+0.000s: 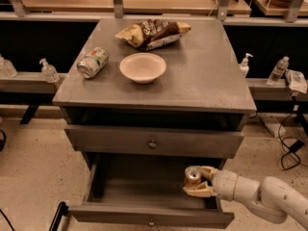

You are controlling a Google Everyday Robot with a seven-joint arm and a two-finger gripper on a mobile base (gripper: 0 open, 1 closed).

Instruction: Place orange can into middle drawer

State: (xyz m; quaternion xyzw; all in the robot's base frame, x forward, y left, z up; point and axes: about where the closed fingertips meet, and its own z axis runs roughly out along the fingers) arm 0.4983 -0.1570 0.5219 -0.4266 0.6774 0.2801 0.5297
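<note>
The orange can (pixel 192 175) is upright over the open middle drawer's empty bottom (pixel 179 191), so my gripper should keep lowering it and let go once the can is standing there.
The orange can (pixel 193 176) stands upright, silver top showing, held between the fingers of my gripper (pixel 196 182). The gripper comes in from the lower right on a white arm and holds the can over the right side of the open drawer (pixel 144 196), the lowest drawer of the grey cabinet. I cannot tell if the can's base touches the drawer floor. The drawer is pulled out, and its front with a small round knob (pixel 151 222) is at the bottom edge of the view.
A shut knobbed drawer front (pixel 153 142) sits above the open one. On the cabinet top lie a green-and-white can (pixel 92 62), a white bowl (pixel 143 67) and a chip bag (pixel 153 33). Bottles stand on ledges at both sides.
</note>
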